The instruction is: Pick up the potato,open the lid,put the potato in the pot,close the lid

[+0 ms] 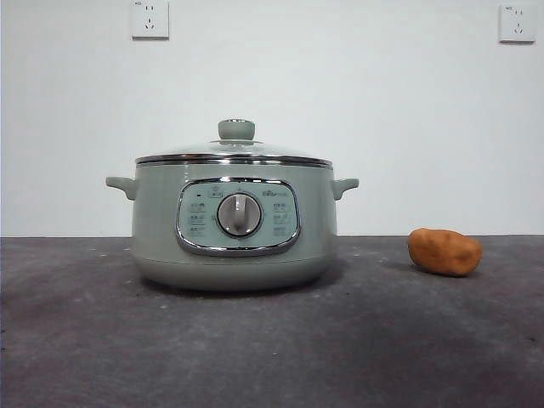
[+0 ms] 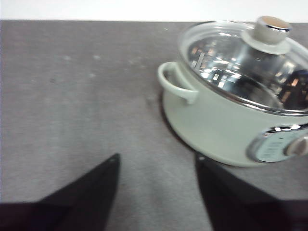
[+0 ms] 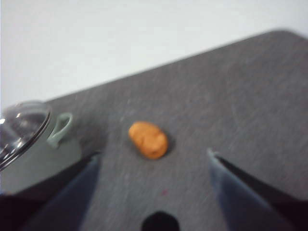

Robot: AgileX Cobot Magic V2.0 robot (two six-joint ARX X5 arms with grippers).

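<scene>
The glass lid (image 1: 191, 151) will lift clear off the pot when I open it, because the green knob (image 1: 236, 130) stands in the middle of a rim that has a free edge all around, with zero hinges.
The sage-green pot (image 1: 234, 229) stands on the grey table with its control panel facing the front view. The glass lid (image 1: 234, 155) with its green knob (image 1: 236, 129) sits shut on it. The orange-brown potato (image 1: 444, 252) lies on the table to the pot's right, apart from it. My left gripper (image 2: 156, 161) is open and empty above the table beside the pot (image 2: 226, 120) and its lid (image 2: 245, 57). My right gripper (image 3: 154, 159) is open and empty above the table, with the potato (image 3: 148, 139) beyond its jaws and the pot (image 3: 33, 149) off to one side.
A white wall with two sockets (image 1: 150, 19) stands behind the table. The grey table top (image 1: 255, 348) stretches in front of the pot. Neither arm shows in the front view.
</scene>
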